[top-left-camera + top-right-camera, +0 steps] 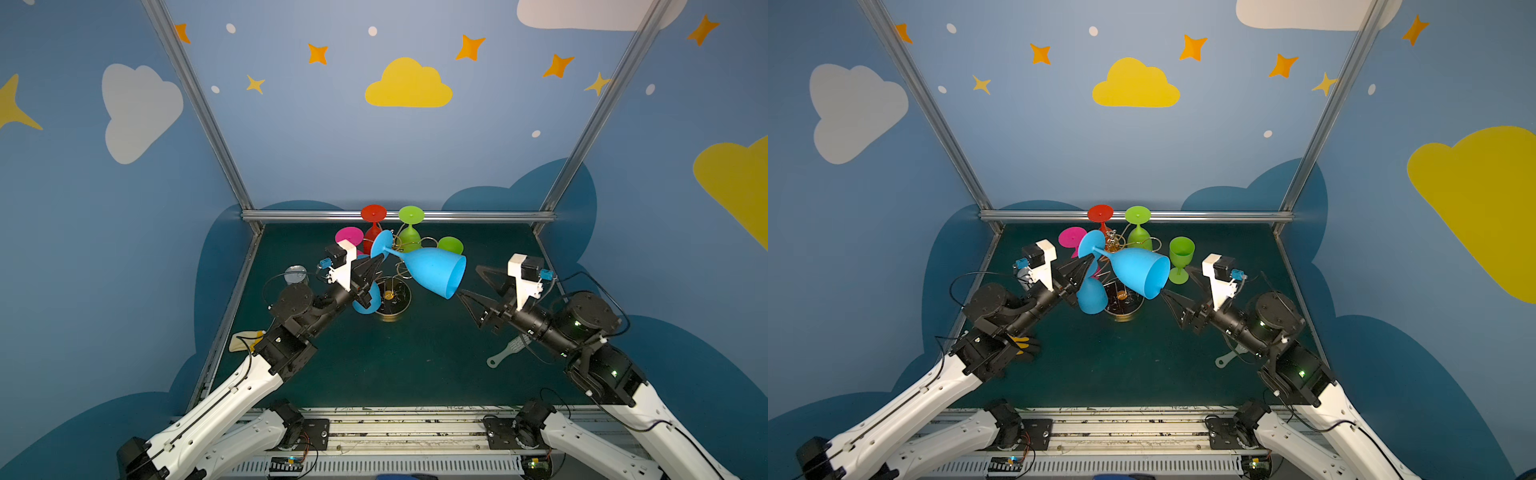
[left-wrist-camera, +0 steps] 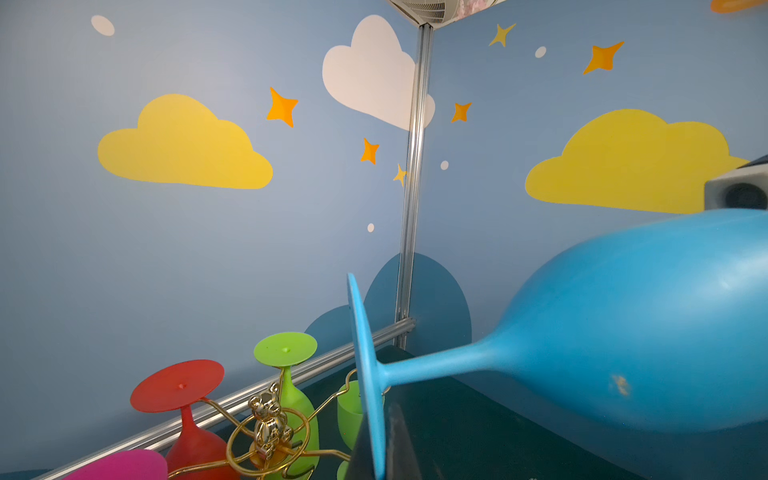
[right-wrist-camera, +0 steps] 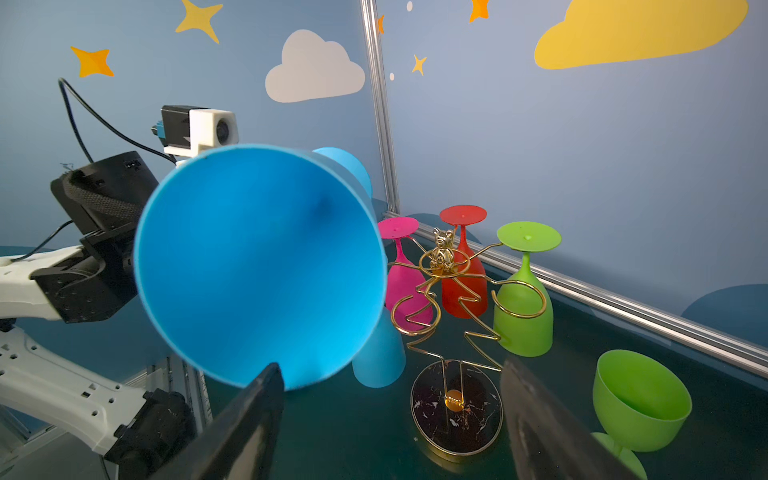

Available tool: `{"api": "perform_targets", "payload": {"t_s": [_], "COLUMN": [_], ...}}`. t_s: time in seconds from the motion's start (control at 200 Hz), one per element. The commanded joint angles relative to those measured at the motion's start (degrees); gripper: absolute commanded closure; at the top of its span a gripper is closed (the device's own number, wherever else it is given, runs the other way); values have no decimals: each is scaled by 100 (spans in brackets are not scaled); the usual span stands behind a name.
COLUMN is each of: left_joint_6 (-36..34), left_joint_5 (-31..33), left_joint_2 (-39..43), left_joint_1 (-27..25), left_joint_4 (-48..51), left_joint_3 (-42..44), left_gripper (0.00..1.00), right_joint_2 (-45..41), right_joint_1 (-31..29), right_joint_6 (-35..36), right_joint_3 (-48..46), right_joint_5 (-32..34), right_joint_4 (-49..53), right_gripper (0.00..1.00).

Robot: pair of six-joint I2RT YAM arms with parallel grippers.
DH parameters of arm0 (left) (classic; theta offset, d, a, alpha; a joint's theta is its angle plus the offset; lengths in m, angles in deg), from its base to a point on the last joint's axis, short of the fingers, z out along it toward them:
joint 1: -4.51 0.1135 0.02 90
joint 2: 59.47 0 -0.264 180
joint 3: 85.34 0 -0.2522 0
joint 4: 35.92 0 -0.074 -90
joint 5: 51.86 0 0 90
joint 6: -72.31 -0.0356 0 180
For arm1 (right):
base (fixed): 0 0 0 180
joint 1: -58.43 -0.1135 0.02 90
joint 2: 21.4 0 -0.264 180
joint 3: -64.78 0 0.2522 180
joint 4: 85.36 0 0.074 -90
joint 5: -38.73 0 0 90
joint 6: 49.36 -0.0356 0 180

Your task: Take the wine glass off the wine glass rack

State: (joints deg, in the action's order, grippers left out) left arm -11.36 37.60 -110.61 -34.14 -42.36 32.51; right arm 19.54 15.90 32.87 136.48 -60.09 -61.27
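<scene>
Next, my right gripper takes the wine glass's rim [image 1: 458, 279] before my left gripper opens, because my left gripper is holding the blue wine glass by the foot it must stand on.
A blue wine glass [image 1: 432, 270] [image 1: 1138, 270] [image 3: 257, 266] hangs sideways in the air above the gold wine glass rack [image 1: 390, 301] [image 1: 1121, 301] [image 3: 455, 411]. My left gripper [image 1: 380, 259] [image 1: 1090, 259] [image 2: 380, 436] is shut on the edge of its round foot. In the left wrist view the stem and bowl [image 2: 623, 324] run away from the jaws, and the foot sits close to a rack arm; I cannot tell if they touch. My right gripper [image 1: 468, 281] [image 1: 1175, 280] [image 3: 388, 370] stands open facing the bowl's mouth, one fingertip at the rim.
Red [image 3: 463, 266], pink [image 3: 405, 286], green [image 3: 523, 307] and another blue glass [image 3: 378, 357] hang upside down on the rack. A green glass [image 1: 1181, 253] [image 3: 640, 399] stands upright at its right. A clear jar [image 1: 296, 274], a glove [image 1: 1023, 345] and a pale brush [image 1: 505, 353] lie around.
</scene>
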Motion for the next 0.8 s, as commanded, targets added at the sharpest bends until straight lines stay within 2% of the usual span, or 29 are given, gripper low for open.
{"api": "perform_targets", "payload": {"t_s": [0.0,0.235,0.37,0.711,0.756,0.796], "left_joint_6": [-53,-131,-176,-294,-306,-308], "left_joint_5": [9,-201,-328,-269,-219,-176], "left_joint_2": [118,174,174,139,147,155], "left_joint_1": [8,8,9,6,12,7], "left_joint_4": [-176,-150,-116,-11,5,5], "left_joint_3": [56,138,171,180,180,180], "left_gripper": [97,97,97,96,93,85], "right_joint_2": [133,498,701,813,788,754], "right_joint_1": [31,25,25,27,25,30], "right_joint_6": [-64,-163,-219,-339,-347,-352], "right_joint_3": [303,447,475,465,436,409], "right_joint_5": [-54,-47,-180,-380,-353,-332], "right_joint_4": [-97,-73,-124,-190,-189,-189], "right_gripper": [20,24,32,91,100,100]}}
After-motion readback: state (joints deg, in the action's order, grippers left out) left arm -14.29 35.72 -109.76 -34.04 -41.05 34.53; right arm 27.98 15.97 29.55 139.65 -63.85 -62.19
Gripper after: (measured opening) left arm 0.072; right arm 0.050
